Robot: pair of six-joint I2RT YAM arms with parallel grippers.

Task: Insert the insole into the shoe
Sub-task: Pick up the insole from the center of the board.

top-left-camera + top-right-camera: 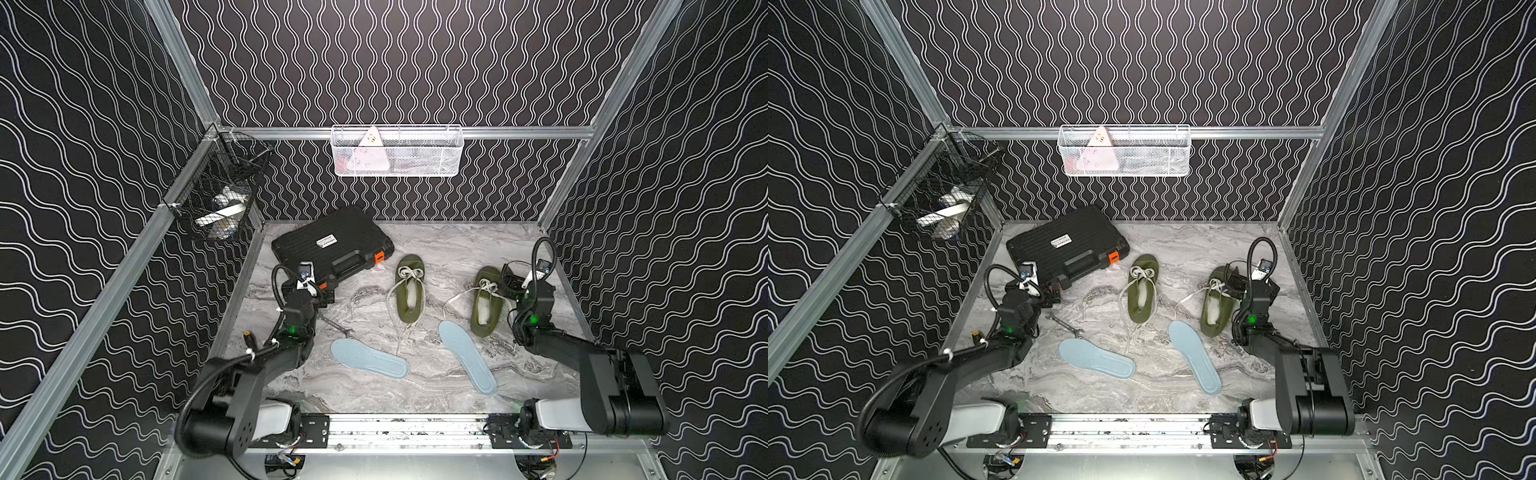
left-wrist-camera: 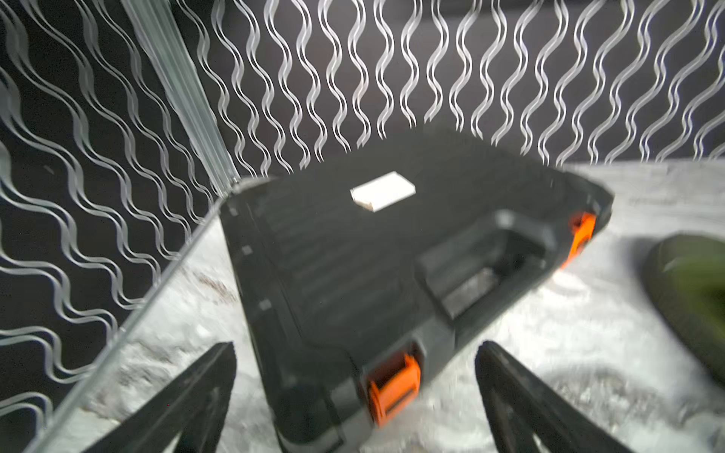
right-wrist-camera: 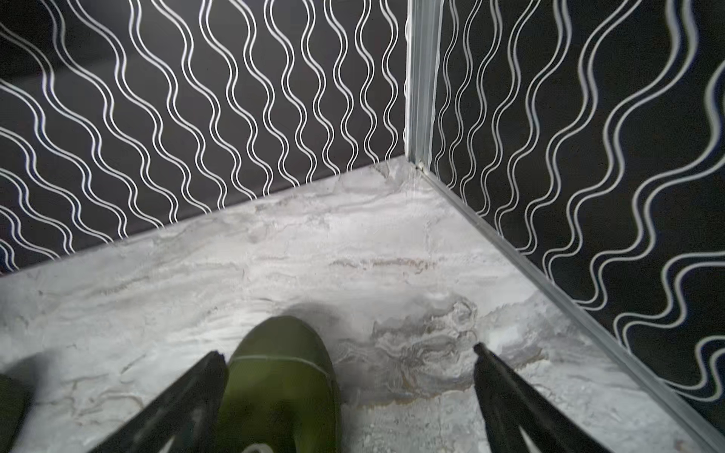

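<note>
Next, I grab the insole's heel end (image 1: 397, 368) with my right gripper and turn the insole along the middle shoe first, because the insole (image 1: 364, 354) by the wrench lies crosswise to that shoe.
Two olive green shoes with pale laces lie on the marble table, one in the middle (image 1: 409, 291) (image 1: 1142, 291) and one to the right (image 1: 486, 307) (image 1: 1217, 307). In front of them lie two light blue insoles, one left (image 1: 370, 358) (image 1: 1096, 358) and one right (image 1: 467, 361) (image 1: 1194, 361). My right gripper (image 1: 509, 282) (image 3: 348, 351) is open over the right shoe's toe (image 3: 278, 376), which sits close to one finger. My left gripper (image 1: 322, 293) (image 2: 355, 347) is open at the toolcase's near corner and holds nothing. The middle shoe's toe (image 2: 690, 282) shows at the edge of the left wrist view.
A black toolcase (image 1: 332, 243) (image 2: 353, 255) with orange latches lies at the back left. A wrench (image 1: 338, 326) lies beside the left arm. A white mesh basket (image 1: 397, 151) hangs on the back wall and a black one (image 1: 220, 195) on the left wall.
</note>
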